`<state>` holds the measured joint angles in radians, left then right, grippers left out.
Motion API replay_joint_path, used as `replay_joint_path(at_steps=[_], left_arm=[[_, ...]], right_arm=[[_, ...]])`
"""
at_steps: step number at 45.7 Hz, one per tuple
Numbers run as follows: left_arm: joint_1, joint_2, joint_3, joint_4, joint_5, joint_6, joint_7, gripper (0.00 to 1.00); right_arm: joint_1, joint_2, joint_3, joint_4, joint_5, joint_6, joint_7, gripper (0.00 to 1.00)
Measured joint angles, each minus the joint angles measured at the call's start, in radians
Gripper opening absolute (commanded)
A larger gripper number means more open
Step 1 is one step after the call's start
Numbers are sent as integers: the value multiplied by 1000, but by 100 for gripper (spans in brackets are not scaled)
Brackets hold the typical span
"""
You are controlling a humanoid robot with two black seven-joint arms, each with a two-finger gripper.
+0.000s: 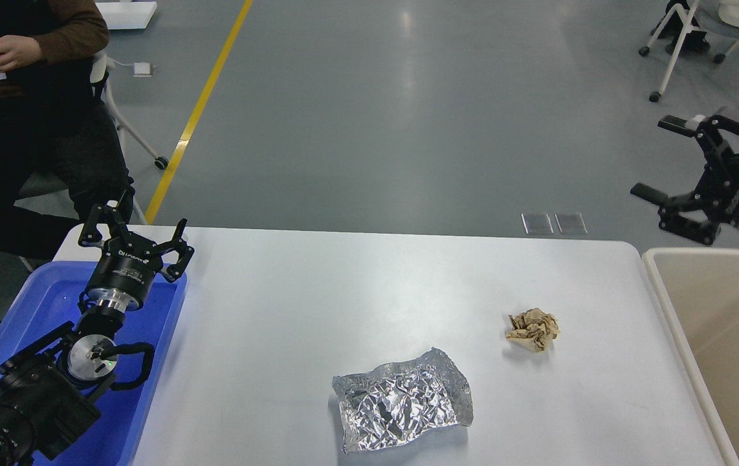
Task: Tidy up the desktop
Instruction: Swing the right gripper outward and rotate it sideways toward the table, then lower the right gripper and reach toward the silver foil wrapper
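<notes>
The foil will stay stiff and spread out when the robot lifts it, because the silver foil's creased edges stand up over a shadow.
The white desktop fills the lower middle of the head view. A crumpled sheet of silver foil lies near its front edge. A crumpled ball of brown paper lies to the right of the middle. My left gripper is open and empty, above the far end of the blue tray. My right gripper is open and empty, raised high at the right edge, above the far rim of the beige bin and well away from the paper ball.
A blue plastic tray sits at the desktop's left end under my left arm. A beige bin with a white rim stands at the right end. A seated person holds a colourful cube at far left. Wheeled chairs stand at far right.
</notes>
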<state>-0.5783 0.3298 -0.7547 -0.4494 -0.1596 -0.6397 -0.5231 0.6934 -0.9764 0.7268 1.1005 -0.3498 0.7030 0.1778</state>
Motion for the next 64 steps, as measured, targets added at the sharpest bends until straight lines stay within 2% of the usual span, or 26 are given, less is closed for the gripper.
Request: replay_joint_path(at_steps=[18, 36, 49, 64], left_arm=[[0, 0, 0, 0, 0, 0, 0, 100], [0, 0, 0, 0, 0, 0, 0, 100], [0, 0, 0, 0, 0, 0, 0, 100], [-1, 0, 0, 0, 0, -2, 1, 100]], right_arm=[[-110, -44, -5, 251, -408, -46, 1, 100], [-156, -16, -162, 462, -741, -290, -2, 100], [-166, 66, -207, 494, -797, -380, -21, 100], [-140, 175, -254, 443, -806, -425, -58, 100]])
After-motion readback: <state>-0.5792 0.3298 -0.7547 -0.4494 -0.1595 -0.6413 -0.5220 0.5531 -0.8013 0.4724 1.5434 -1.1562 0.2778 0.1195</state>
